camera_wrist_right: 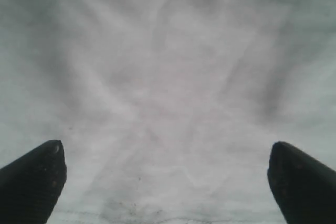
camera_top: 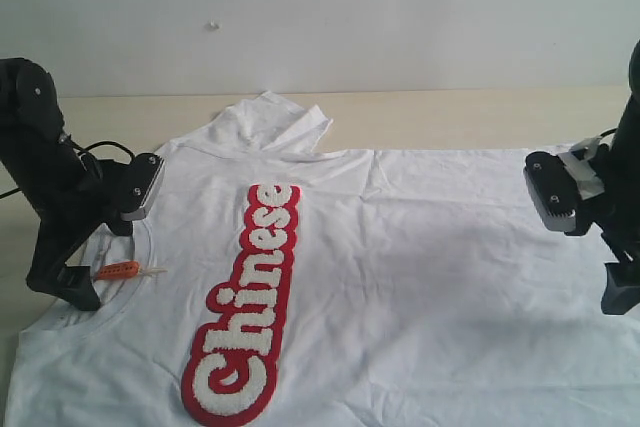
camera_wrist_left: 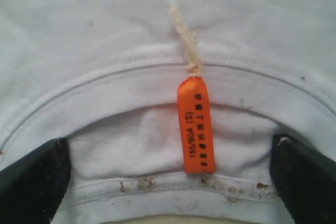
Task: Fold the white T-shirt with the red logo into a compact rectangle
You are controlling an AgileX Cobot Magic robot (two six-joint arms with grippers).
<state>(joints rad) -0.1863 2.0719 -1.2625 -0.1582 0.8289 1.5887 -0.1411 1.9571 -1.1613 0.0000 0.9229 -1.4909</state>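
Observation:
My grippers will make the white T-shirt [camera_top: 400, 247] fold through the letters and hide the far ones when I lift, because the red logo [camera_top: 245, 299] crosses the line between them.
The white T-shirt [camera_top: 400, 247] lies spread flat on the table, collar to the left and hem to the right. The red logo [camera_top: 250, 297] with white "Chinese" letters runs across its chest. My left gripper [camera_top: 82, 289] stands open over the ribbed collar [camera_wrist_left: 105, 85], one finger [camera_wrist_left: 31, 182] on each side of the orange neck tag [camera_wrist_left: 196, 124], [camera_top: 118, 270]. My right gripper [camera_top: 620, 287] hangs open at the hem side, and its wrist view shows only plain white cloth [camera_wrist_right: 168, 77] between the fingertips [camera_wrist_right: 31, 182]. Neither holds anything.
One sleeve [camera_top: 280, 127] lies bunched and folded at the shirt's far edge. Beyond it is a strip of bare beige table [camera_top: 450, 112], then a pale wall. The shirt runs out of the exterior view at the front.

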